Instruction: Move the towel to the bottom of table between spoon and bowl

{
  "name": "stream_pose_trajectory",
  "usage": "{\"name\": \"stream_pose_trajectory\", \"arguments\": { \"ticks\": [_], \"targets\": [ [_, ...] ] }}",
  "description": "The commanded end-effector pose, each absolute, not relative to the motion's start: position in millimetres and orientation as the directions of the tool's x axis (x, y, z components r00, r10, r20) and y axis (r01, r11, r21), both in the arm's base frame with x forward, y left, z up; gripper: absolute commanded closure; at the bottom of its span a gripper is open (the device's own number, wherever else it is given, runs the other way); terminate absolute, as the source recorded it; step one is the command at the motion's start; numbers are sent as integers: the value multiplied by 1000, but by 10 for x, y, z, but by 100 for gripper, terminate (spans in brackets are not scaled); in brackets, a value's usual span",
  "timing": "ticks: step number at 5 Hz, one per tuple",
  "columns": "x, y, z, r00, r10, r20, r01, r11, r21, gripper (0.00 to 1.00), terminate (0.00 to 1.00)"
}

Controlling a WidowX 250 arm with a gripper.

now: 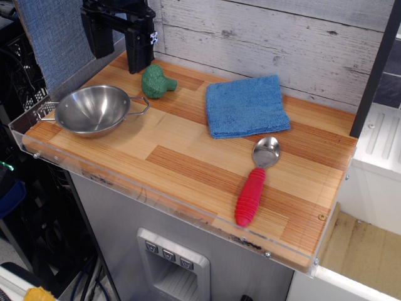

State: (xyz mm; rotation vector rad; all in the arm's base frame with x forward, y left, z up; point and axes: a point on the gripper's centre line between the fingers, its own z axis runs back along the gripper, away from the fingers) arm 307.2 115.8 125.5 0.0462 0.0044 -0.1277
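Note:
Stacked layers show along the blue towel's front edge. The blue towel will stay folded in one square when I carry it.
The blue towel lies flat at the back right of the wooden table, close to the wall. The spoon lies just in front of it, metal head touching or nearly touching the towel's front edge, red handle pointing to the front edge. The steel bowl stands at the left end. My black gripper hangs at the back left corner, above and behind the bowl, far from the towel. Its jaws stand apart and hold nothing.
A green broccoli-like toy sits between the gripper and the towel, just behind the bowl's right handle. A clear acrylic rim runs along the front and left edges. A grey plank wall backs the table.

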Motion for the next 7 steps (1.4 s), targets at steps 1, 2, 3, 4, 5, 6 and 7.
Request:
{"name": "stream_pose_trajectory", "arguments": {
  "ticks": [1,2,3,4,5,6,7],
  "targets": [
    [3072,1158,1255,992,-127,-7,127,991,46,0,0],
    [3257,941,1124,988,-154,8,153,986,61,0,0],
    [3477,707,994,987,-159,33,157,986,58,0,0],
    [3707,505,820,980,-184,70,180,982,57,0,0],
    [3858,411,647,980,-182,82,179,983,42,0,0],
    [4007,344,559,975,-191,117,187,981,42,0,0],
    [4145,239,521,971,-199,134,195,980,44,0,0]
  ]
}}
